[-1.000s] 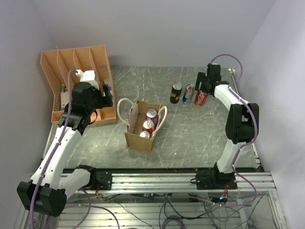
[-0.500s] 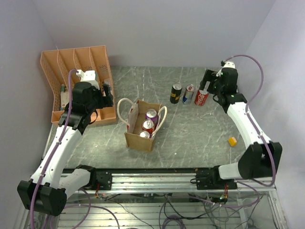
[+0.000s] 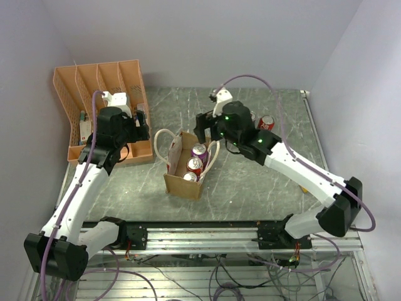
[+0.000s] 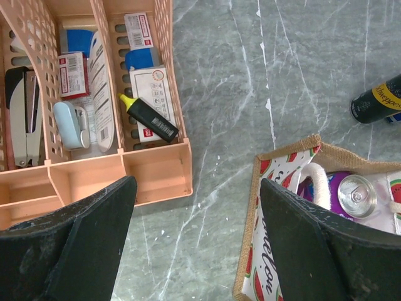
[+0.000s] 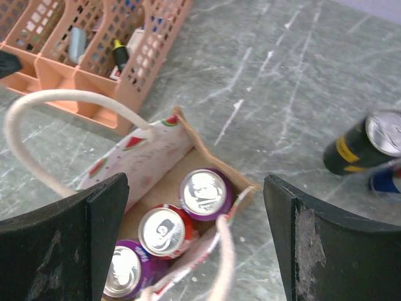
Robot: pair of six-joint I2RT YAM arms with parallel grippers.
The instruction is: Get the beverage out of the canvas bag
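The far purple can's top is open between the spread rope handles, so my right gripper should go on down into the bag and close around that can.
The canvas bag stands mid-table, tan with a watermelon-print lining and cream rope handles. Three beverage cans stand upright inside: a purple one, a red one and another purple one. My right gripper hovers open over the bag's far end, and in its wrist view the gripper holds nothing while its jaws straddle the cans from above. My left gripper is open and empty between the rack and the bag; seen from its wrist, the left gripper is over bare table beside the bag's rim.
An orange slotted rack with office items sits at the back left. A black can stands behind the bag. A red can stands on the table at the back right, and beside it a blue can shows partly.
My right arm let go of the red can at the back right, swung left and now hangs over the bag with its jaws wider. The left arm has not moved.
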